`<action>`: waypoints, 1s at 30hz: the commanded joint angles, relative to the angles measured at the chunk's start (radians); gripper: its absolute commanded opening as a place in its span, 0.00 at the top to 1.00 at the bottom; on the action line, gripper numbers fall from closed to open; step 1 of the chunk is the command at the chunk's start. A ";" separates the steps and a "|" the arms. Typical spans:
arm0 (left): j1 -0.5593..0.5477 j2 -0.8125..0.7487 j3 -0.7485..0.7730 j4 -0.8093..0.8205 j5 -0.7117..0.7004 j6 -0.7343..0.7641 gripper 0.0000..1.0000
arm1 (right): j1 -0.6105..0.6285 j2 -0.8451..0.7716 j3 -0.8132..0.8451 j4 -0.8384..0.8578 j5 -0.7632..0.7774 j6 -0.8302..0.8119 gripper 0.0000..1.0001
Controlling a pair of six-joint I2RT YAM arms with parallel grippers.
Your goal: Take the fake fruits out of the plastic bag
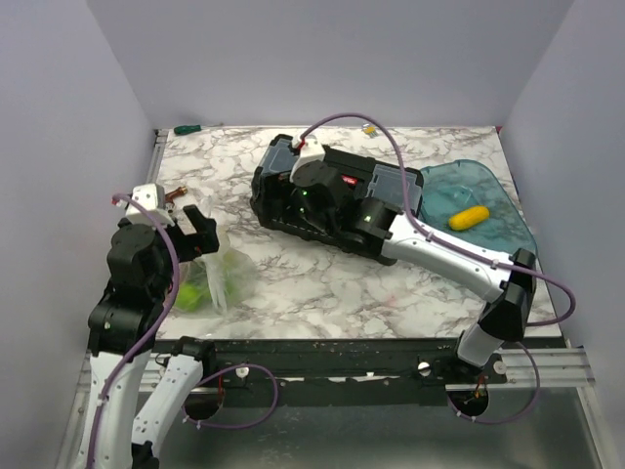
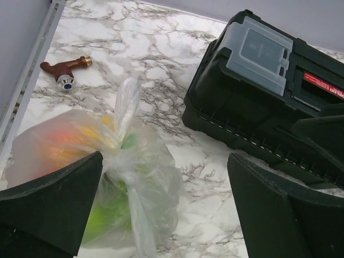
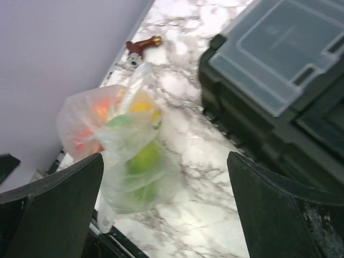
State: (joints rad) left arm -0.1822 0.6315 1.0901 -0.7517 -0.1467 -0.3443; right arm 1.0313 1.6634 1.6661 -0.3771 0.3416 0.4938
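My left gripper should pinch the bag next to the knot while my right gripper takes hold of the other side, because of the knot holding the plastic bag shut.
The plastic bag lies near the table's front left, knotted at the top, with fake fruits inside: green ones low and orange and yellow ones behind. My left gripper hovers open just above the bag, which lies between its fingers toward the left one. My right gripper is open and empty over the black toolbox, facing the bag and a green fruit inside it. One yellow fruit lies in the blue tray.
A black toolbox stands mid-table, right of the bag. The translucent blue tray is at the right edge. A brown tap piece lies at the left edge. A green screwdriver lies at the back left corner.
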 commanded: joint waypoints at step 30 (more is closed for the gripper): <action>0.006 -0.188 -0.183 -0.026 0.034 -0.005 0.01 | 0.205 0.294 -0.216 0.483 -0.054 0.081 0.61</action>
State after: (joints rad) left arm -0.1822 0.4240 0.9470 -0.8288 -0.1371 -0.3656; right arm 1.2316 1.9915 1.5085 0.0448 0.2405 0.5880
